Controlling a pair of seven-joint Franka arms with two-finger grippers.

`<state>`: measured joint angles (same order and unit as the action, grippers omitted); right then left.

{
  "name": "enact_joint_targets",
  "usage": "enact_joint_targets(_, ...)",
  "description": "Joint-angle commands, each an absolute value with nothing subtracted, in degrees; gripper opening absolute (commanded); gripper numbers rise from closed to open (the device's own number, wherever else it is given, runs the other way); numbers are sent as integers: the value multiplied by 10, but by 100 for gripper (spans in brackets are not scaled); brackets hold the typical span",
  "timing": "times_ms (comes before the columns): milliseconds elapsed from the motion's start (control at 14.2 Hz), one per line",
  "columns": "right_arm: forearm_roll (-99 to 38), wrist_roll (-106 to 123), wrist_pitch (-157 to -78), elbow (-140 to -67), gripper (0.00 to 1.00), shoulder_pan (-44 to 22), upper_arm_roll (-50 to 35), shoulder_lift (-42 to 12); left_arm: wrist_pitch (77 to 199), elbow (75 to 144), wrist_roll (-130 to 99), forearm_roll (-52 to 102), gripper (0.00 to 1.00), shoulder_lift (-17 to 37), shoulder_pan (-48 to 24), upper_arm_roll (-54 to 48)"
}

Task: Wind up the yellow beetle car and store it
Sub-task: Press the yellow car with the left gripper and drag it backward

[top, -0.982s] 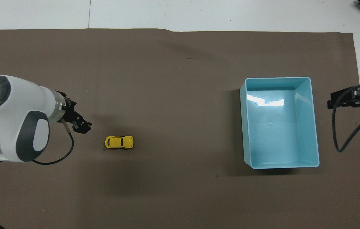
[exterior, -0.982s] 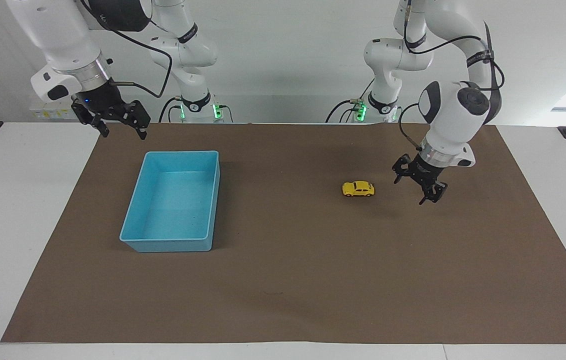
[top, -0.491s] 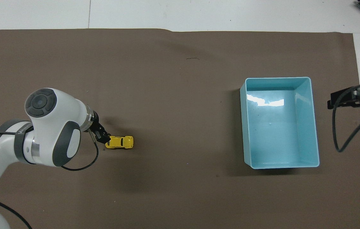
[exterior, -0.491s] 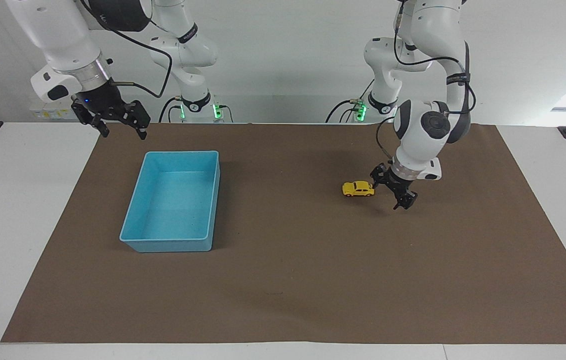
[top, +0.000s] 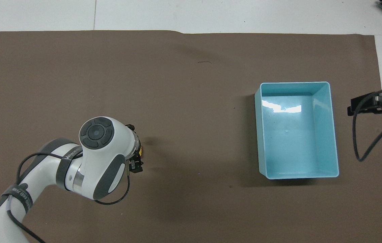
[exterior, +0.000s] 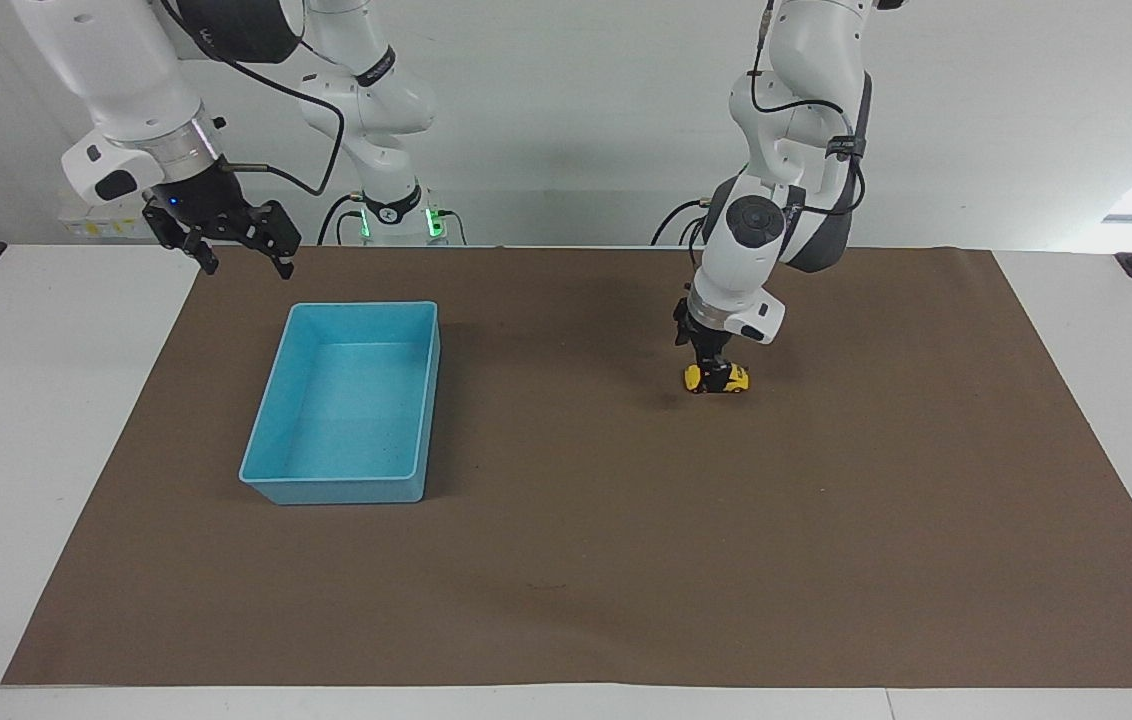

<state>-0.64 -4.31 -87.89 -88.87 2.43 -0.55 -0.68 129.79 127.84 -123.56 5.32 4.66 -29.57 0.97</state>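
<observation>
My left gripper is open over the yellow beetle car (exterior: 736, 379) short of the blue bin, so I should press the car and draw it back (exterior: 778, 377) to wind it before I let it go toward the bin.
The yellow beetle car (exterior: 738, 380) stands on the brown mat (exterior: 566, 560), toward the left arm's end of the table. My left gripper (exterior: 713, 372) points straight down and is right on the car, covering its middle; both ends of the car show beside it. In the overhead view the left wrist (top: 103, 148) hides nearly all of the car. My right gripper (exterior: 244, 262) is open and empty, waiting in the air over the mat's edge, off the right side of the blue bin (exterior: 336, 490) in the overhead view.
The blue bin (top: 299, 174) is empty and stands toward the right arm's end of the table. The right gripper's tip (top: 373, 105) shows beside the bin. White table (exterior: 46, 420) borders the mat.
My left gripper has swung from beside the car to directly over it and come down onto it. The car, the bin and the right arm have not moved.
</observation>
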Motion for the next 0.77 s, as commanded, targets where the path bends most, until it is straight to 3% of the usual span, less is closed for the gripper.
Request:
enact_joint_targets(0, -8, -41, -875, -885, 100, 31, -12, -8, 1335, 1366, -1214, 59, 100, -13, -313, 21)
enact_joint_targets(702, -8, -41, -875, -885, 100, 31, -12, -8, 1396, 1374, -1238, 59, 100, -5, -277, 26)
